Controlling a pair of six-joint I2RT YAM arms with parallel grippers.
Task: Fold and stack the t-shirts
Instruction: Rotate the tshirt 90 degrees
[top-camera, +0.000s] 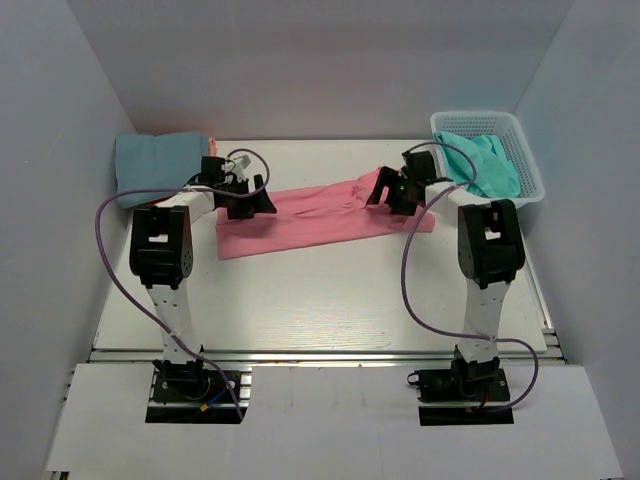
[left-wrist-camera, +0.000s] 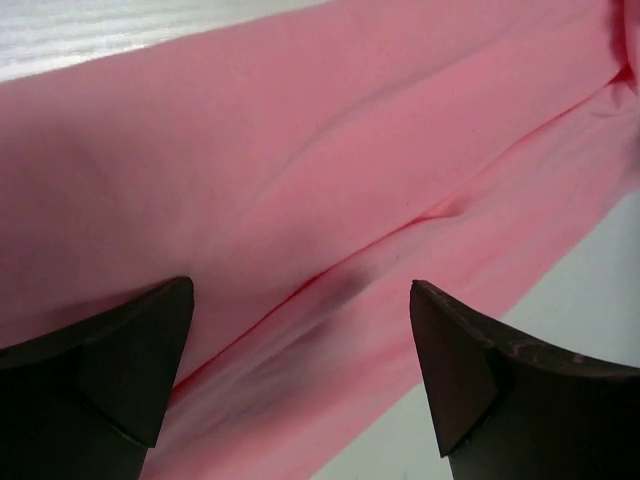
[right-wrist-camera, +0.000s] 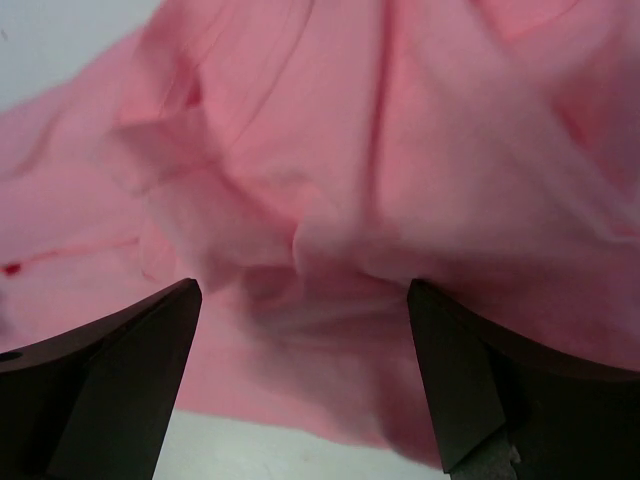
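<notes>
My grippers need to turn the pink t-shirt's long band (top-camera: 322, 217), which lies crosswise, so that its hem end (top-camera: 235, 241) comes toward me and its rumpled end goes to the back, before they fold it up.
A salmon pink t-shirt (top-camera: 320, 218) lies folded into a long band across the middle of the table. My left gripper (top-camera: 250, 205) hovers open over its left end, jaws wide apart above a lengthwise fold of the pink t-shirt (left-wrist-camera: 330, 190). My right gripper (top-camera: 390, 192) hovers open over the rumpled right end of the pink t-shirt (right-wrist-camera: 400, 170), nothing between its fingers. A folded dusty blue t-shirt (top-camera: 160, 165) rests at the back left. A turquoise green t-shirt (top-camera: 485, 165) lies bunched in the white basket (top-camera: 528, 160).
The white lattice basket stands at the back right corner. Grey walls close in the table on the left, back and right. Purple cables loop from both arms over the near half of the table (top-camera: 320, 300).
</notes>
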